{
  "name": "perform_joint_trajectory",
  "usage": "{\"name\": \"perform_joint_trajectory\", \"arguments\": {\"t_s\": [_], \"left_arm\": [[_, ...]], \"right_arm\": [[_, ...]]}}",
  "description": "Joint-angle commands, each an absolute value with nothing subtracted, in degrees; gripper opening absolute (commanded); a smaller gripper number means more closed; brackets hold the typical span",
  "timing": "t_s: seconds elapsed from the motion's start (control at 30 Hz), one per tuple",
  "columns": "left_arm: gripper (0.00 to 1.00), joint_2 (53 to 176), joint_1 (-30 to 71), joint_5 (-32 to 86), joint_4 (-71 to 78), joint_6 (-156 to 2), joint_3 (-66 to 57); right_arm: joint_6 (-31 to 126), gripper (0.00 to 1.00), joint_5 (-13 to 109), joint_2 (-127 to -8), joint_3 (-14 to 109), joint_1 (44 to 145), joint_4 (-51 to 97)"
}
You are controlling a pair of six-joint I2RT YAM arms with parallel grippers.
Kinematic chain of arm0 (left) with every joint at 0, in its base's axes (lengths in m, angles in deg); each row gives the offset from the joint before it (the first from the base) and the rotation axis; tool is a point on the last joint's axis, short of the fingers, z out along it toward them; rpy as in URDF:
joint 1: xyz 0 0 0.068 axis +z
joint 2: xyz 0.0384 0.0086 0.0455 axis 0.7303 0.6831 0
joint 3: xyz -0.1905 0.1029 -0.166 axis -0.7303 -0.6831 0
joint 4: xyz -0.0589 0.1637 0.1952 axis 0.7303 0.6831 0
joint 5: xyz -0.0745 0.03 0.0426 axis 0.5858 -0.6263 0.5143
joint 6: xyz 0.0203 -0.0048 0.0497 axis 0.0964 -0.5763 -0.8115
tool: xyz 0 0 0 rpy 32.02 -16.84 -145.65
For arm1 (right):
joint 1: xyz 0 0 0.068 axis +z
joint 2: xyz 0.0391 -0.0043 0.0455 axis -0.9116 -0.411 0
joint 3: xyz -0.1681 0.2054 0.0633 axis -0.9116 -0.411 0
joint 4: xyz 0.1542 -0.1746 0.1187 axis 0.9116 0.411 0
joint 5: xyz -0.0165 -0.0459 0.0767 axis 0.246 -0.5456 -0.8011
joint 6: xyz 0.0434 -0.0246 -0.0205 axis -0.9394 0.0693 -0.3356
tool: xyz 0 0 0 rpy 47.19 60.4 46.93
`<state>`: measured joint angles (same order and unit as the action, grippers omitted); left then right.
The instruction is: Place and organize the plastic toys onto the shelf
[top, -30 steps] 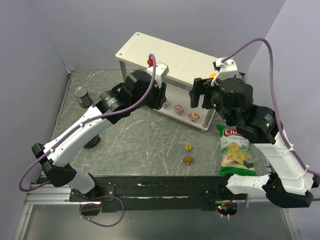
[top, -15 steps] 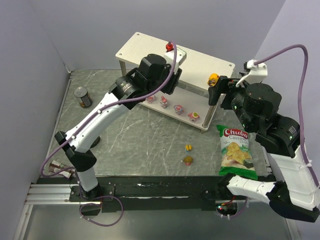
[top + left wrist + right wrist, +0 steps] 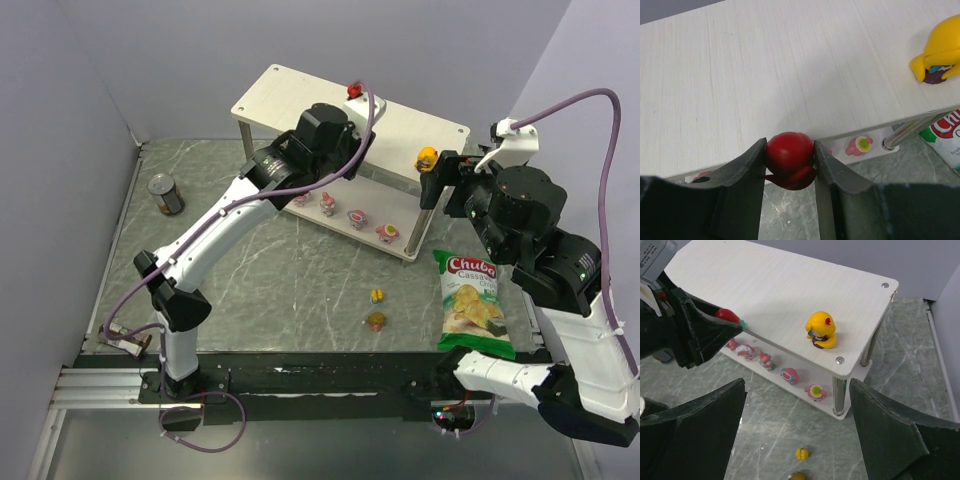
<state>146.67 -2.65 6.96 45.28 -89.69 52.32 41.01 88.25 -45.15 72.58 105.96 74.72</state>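
The red toy has the top board clear behind it [image 3: 777,97], so my left gripper keeps going in past the front edge [image 3: 840,133] and lets go once the toy rests there.
The shelf [image 3: 300,95] stands at the back of the table. My left gripper [image 3: 353,95] is shut on a red toy [image 3: 790,156] and holds it over the front edge of the top board [image 3: 765,60]. An orange-yellow toy [image 3: 427,157] stands on the top board near its right end; it also shows in the right wrist view [image 3: 821,330]. Several pink-and-white toys [image 3: 357,217] stand in a row on the lower board. A yellow-blue toy [image 3: 377,296] and a brown-pink toy [image 3: 376,321] lie on the table. My right gripper [image 3: 443,182] is open and empty, just right of the shelf.
A green chips bag [image 3: 472,300] lies right of the two loose toys. A metal can [image 3: 165,193] stands at the far left, and another can [image 3: 120,341] lies near the left front edge. Walls close in the left, back and right.
My left gripper has carried the red toy up and to the right over the top board. My right gripper has drawn back to the right, away from the orange-yellow toy.
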Motion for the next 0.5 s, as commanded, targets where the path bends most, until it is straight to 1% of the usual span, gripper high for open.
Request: {"name": "perform_joint_trajectory", "arguments": {"t_s": [0.0,0.3,0.47], "left_arm": [[0.07,147.33,-1.61,6.82,41.37,-90.28,55.27],[0.16,148.83,-0.29,8.49,40.40,-89.49,55.80],[0.19,149.80,-0.02,10.16,40.23,-89.84,55.89]], "right_arm": [[42.32,0.91,89.37,-45.01,72.71,105.19,72.55],[42.14,0.91,87.62,-45.01,71.92,103.96,72.63],[41.97,0.91,87.35,-44.83,71.30,103.44,72.55]]}}
